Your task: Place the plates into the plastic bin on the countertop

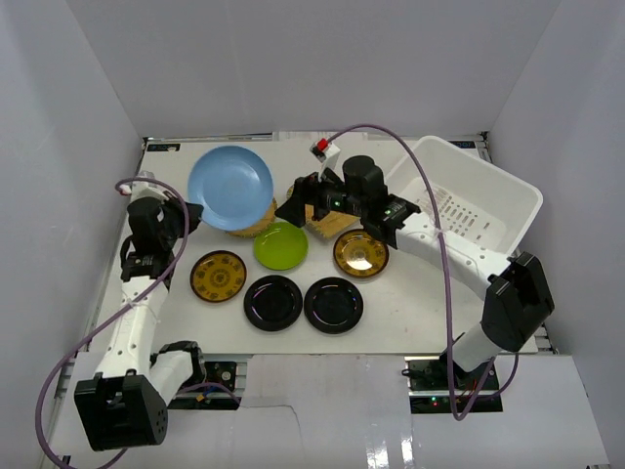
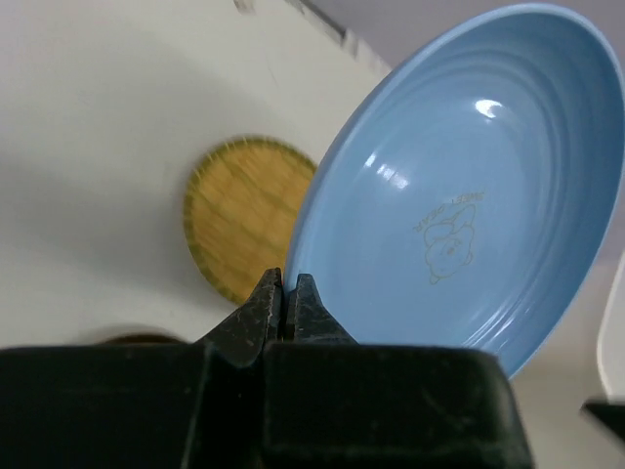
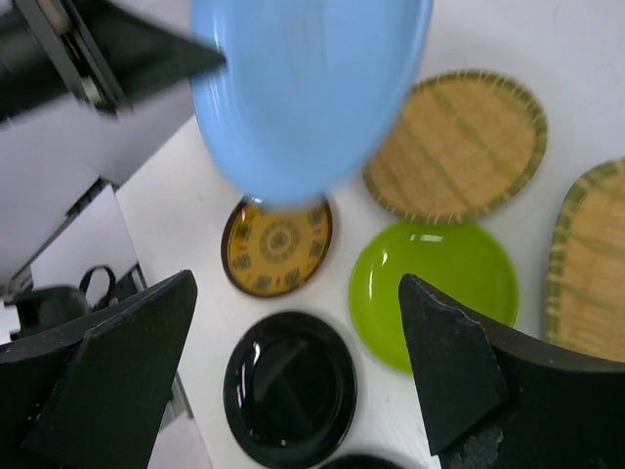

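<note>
Next, my right gripper takes the plate's free rim (image 1: 270,192) and carries the plate into the bin, because my left gripper is holding the light blue plate (image 1: 230,188) far from the bin.
My left gripper (image 2: 286,293) is shut on the rim of the light blue plate (image 1: 230,186) and holds it raised and tilted above the countertop (image 1: 410,303). The plate also shows in the left wrist view (image 2: 459,186) and the right wrist view (image 3: 303,88). My right gripper (image 1: 293,207) is open and empty, hovering by the blue plate's right edge above the lime green plate (image 1: 280,245). Two gold plates (image 1: 218,276) (image 1: 360,253), two black plates (image 1: 272,302) (image 1: 333,305) and a straw plate (image 3: 459,147) lie on the countertop. The white bin (image 1: 469,200) stands at the right.
A second straw plate (image 3: 591,264) lies partly under my right arm. Pale grey walls (image 1: 59,147) enclose the table on three sides. A purple cable (image 1: 430,195) arcs over the right arm and past the bin.
</note>
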`<state>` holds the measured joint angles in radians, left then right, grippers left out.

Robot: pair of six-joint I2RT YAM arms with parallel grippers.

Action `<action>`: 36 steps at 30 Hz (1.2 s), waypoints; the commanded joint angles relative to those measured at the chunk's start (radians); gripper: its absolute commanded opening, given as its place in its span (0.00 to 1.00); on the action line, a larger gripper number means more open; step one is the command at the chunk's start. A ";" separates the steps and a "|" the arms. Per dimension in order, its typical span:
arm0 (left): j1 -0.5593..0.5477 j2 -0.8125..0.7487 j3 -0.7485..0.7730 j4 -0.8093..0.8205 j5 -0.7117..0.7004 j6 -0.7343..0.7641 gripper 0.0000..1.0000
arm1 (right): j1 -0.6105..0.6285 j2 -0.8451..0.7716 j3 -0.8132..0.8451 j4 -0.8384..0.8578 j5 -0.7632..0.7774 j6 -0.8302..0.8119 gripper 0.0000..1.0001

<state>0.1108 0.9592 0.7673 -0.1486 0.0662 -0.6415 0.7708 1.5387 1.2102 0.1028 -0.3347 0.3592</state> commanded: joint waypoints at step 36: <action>-0.352 0.139 0.125 -0.117 0.017 0.068 0.91 | -0.744 -0.193 -0.003 -0.224 0.781 -0.008 0.08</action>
<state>-0.2569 1.0992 0.8635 -0.2287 0.1352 -0.5488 0.0776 1.3399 1.2831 -0.1558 0.3382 0.3183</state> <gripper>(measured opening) 0.914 0.111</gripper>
